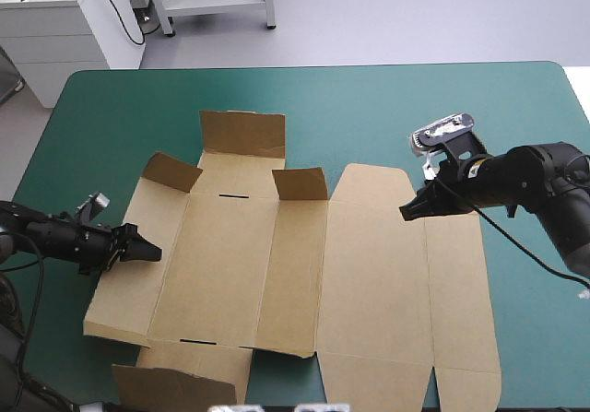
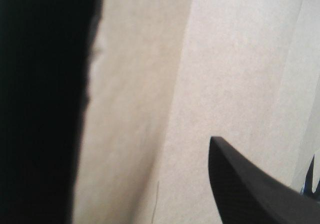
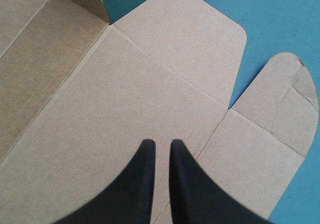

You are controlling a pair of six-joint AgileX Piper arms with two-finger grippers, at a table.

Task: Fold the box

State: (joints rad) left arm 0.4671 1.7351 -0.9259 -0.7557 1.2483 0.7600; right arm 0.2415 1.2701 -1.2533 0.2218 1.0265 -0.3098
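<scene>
The lid panel (image 1: 376,274) is lying flat and is attached to the box along a long crease (image 1: 323,276), so it will follow along flat when I turn the box.
The brown box (image 1: 304,264) lies open in the middle of the table, mostly flat. Its far flap (image 1: 244,134) and two small corner flaps (image 1: 173,170) (image 1: 300,183) stand raised. The lid panel (image 1: 373,246) with its rounded tab lies flat on the right. My left gripper (image 1: 143,249) is low at the box's left side panel, open, with board (image 2: 200,58) filling the view between and ahead of its fingers. My right gripper (image 1: 407,213) hovers over the lid's right crease. Its tips (image 3: 162,143) are slightly open with nothing held, pointing across the flat lid (image 3: 150,83).
The teal-green cover (image 1: 461,108) shows bare beyond the box's far side and along the right edge. The box's near edge reaches the table's front edge, where another flap (image 1: 171,384) stands at the front left.
</scene>
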